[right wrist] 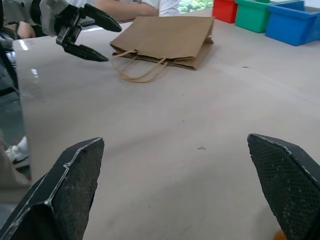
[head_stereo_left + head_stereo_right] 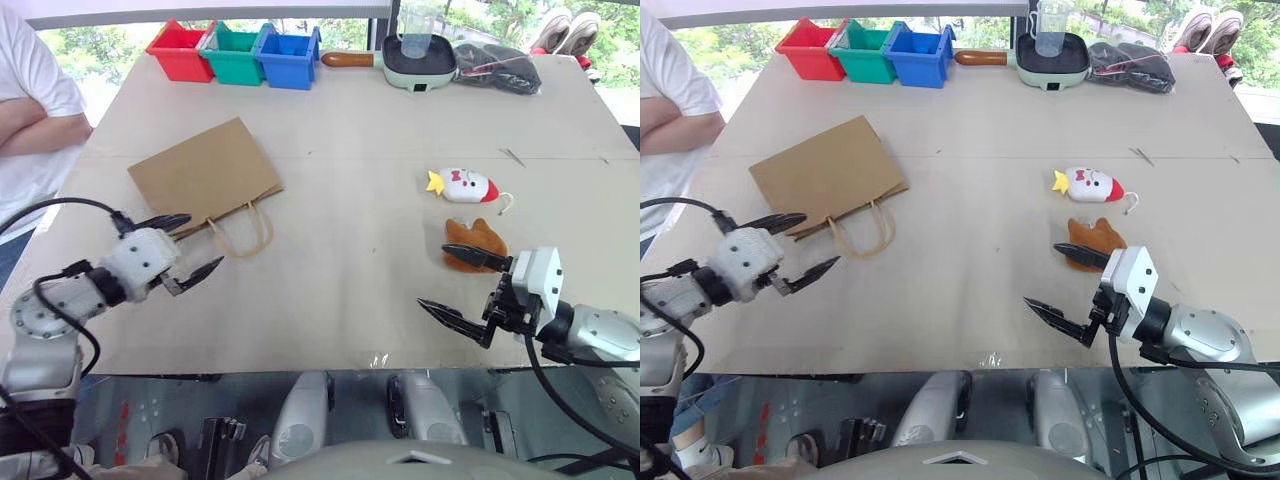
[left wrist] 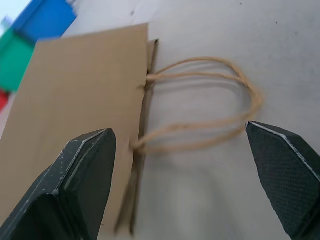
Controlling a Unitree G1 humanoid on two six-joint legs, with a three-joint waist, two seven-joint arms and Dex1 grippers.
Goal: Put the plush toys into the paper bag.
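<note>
The white toy [image 2: 465, 186] has a plump, stuffed body beside its yellow tuft [image 2: 435, 182], so the toy will squeeze narrow there and bulge out ahead when the robot carries it.
The tan paper bag [image 2: 205, 176] lies flat on the table's left half, its two loop handles [image 2: 243, 232] toward me. My left gripper [image 2: 190, 245] hovers open just before the handles, nothing between its fingers. In the left wrist view the bag [image 3: 75, 115] and handles [image 3: 210, 110] lie straight ahead. On the right half lie the white plush toy [image 2: 464, 185] with its red end and yellow tuft, and nearer me the rust-brown furry plush toy [image 2: 478, 243]. My right gripper [image 2: 462, 288] stands open beside and just short of the brown toy, empty.
Red [image 2: 181, 50], green [image 2: 233, 54] and blue [image 2: 288, 56] bins line the far edge, with a pale green pan [image 2: 418, 60] holding a clear cup and a black cloth bundle [image 2: 497, 66] to their right. A person in a white shirt [image 2: 30, 100] sits at the table's left side.
</note>
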